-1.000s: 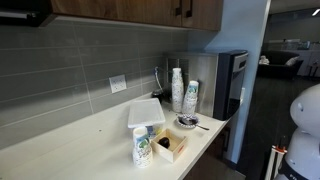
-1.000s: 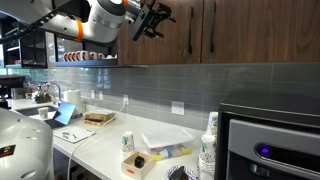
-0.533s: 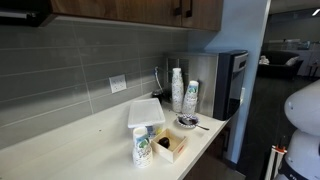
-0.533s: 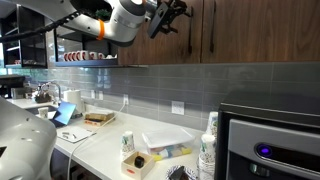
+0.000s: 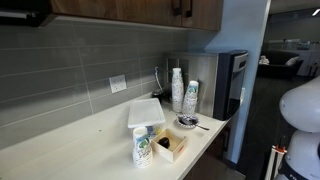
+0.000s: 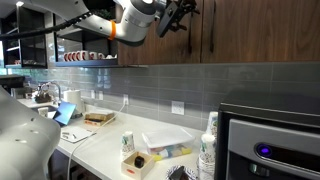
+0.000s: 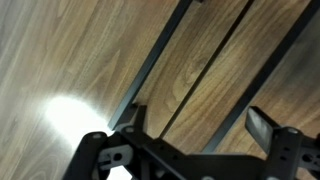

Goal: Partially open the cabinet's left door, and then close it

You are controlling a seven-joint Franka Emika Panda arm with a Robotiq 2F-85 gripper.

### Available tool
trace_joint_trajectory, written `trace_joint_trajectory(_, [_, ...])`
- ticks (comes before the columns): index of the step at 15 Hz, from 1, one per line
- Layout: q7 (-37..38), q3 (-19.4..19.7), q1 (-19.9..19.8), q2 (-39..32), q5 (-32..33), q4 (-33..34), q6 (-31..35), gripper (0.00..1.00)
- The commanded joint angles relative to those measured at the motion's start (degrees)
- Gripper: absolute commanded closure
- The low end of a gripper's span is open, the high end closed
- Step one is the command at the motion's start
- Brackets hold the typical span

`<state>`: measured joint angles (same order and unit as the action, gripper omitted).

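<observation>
The seam and both handles are between my fingers, so my gripper should move off the seam and then hook one finger behind the handle of the door to open (image 7: 268,77).
The brown wooden cabinet (image 6: 250,30) hangs over the counter and shows in both exterior views (image 5: 130,8). Its left door (image 6: 165,50) looks shut, with the black bar handle (image 6: 188,38) at its right edge. My gripper (image 6: 183,12) is up at the top of that handle, close in front of the door. In the wrist view the gripper (image 7: 198,122) is open and empty. Its fingers straddle the thin seam between the two doors, with a black bar handle (image 7: 160,60) near each finger. I cannot tell whether a finger touches a handle.
The twin right door (image 6: 260,30) has its own handle (image 6: 212,30). Below are the grey tiled wall, a white counter (image 5: 90,140) with paper cup stacks (image 5: 183,92), a white box (image 5: 146,112), a cup (image 5: 143,147), and a black-and-steel appliance (image 5: 222,80).
My arm has swung right along the cabinet front, bringing the gripper from left of the handles up to the left door's handle. The doors have not moved.
</observation>
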<state>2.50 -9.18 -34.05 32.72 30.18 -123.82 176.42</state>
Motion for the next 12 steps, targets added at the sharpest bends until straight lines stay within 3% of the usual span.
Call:
trace_joint_trajectory(1, [4.10, -2.89, -6.65, -1.08, 0.60, 2.20, 1.69, 0.00])
trace_joint_trajectory(8, [8.68, -5.67, -15.35, 1.41, 0.08, 0.54, 1.53, 0.00])
trace_joint_trajectory(10, [8.57, -5.34, -15.16, 1.40, -0.13, 0.21, 2.02, 0.00])
trace_joint_trajectory(12, [7.70, -4.11, -11.59, 0.74, -1.29, 0.21, 1.12, 0.00])
